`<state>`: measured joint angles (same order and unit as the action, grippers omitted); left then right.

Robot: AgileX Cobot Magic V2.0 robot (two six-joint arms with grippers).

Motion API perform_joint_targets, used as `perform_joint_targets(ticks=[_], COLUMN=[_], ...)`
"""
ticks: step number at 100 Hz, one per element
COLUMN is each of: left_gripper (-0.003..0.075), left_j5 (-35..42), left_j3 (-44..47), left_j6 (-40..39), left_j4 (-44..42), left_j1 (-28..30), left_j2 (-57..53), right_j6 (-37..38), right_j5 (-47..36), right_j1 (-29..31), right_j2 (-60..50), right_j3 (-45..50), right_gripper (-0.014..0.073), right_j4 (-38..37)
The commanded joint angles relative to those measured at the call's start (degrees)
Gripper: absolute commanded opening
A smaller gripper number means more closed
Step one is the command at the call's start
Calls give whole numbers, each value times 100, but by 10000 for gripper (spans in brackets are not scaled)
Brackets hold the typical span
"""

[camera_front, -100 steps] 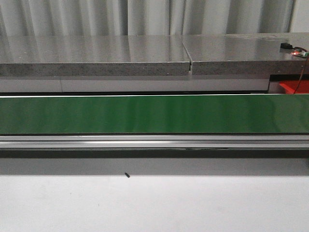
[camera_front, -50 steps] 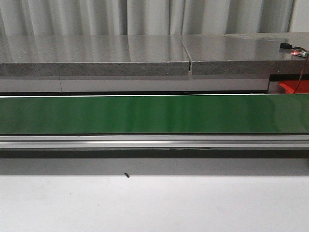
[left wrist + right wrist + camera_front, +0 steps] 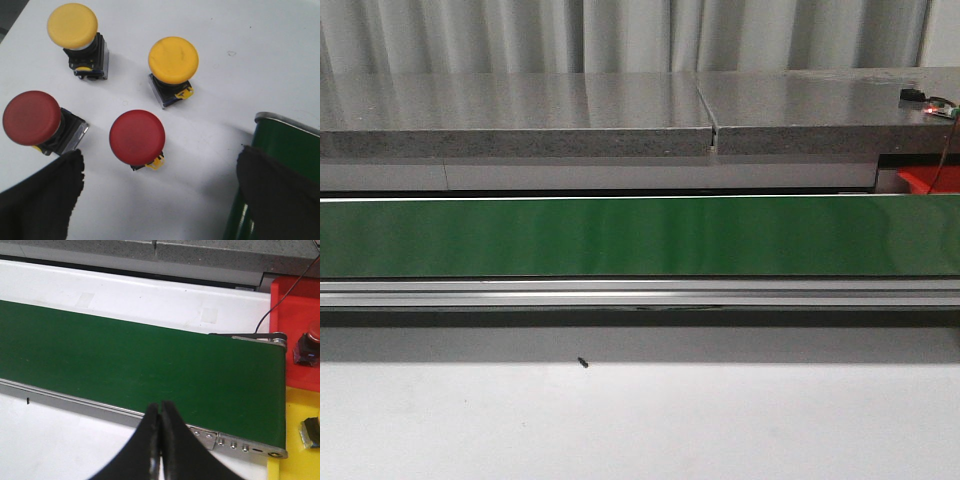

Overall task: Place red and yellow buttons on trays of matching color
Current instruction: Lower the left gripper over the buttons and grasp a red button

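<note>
The nearer red button [image 3: 140, 142] is clear of its neighbours and lines up with the left gripper's open fingers, so the fingers should keep going down until they are on both sides of its cap [image 3: 137, 136].
In the left wrist view two red buttons [image 3: 137, 137] [image 3: 31, 118] and two yellow buttons [image 3: 173, 59] [image 3: 72, 25] stand on the white table. My left gripper [image 3: 160, 190] is open above them, with the nearer red button just beyond the gap between its fingers. My right gripper [image 3: 161, 412] is shut and empty over the near rail of the green conveyor belt [image 3: 150, 360]. Beside the belt's end lie a red tray [image 3: 297, 327] with a red button [image 3: 307, 347] on it and a yellow tray [image 3: 295, 440] with a button partly in view [image 3: 311, 432]. Neither gripper shows in the front view.
The green belt [image 3: 640, 236] runs across the whole front view, with a grey stone slab [image 3: 620, 110] behind it and white table in front. A corner of the red tray [image 3: 928, 180] shows at the far right. A black cable [image 3: 285, 295] crosses the red tray.
</note>
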<state>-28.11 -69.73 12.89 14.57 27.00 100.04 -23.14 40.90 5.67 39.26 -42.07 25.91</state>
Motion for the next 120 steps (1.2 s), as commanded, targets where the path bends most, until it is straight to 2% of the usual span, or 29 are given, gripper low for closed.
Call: perform_joint_targets(ticks=[1,93,110,120], left_gripper=[599,594,498,405], left_j5=[331,795,846,882], left_j3=[-240,-421,-421,-421], left_j6=[-63,-63,-63,-63], left_j4=[-25,-67,-67,-67], left_j1=[1,1,1,1], left_j2=[-119,737,737,737], right_j6=[-53,-53,-53,-53], right_j5=[-317,-317,-317,-317], right_j1=[-5,-5,-5,-5], right_j2=[-21,-21,-21,-21], right_j3=[-156,-156,-156,-156], right_gripper=[-68,-68,-68,-68], right_j4=[91,91,91,91])
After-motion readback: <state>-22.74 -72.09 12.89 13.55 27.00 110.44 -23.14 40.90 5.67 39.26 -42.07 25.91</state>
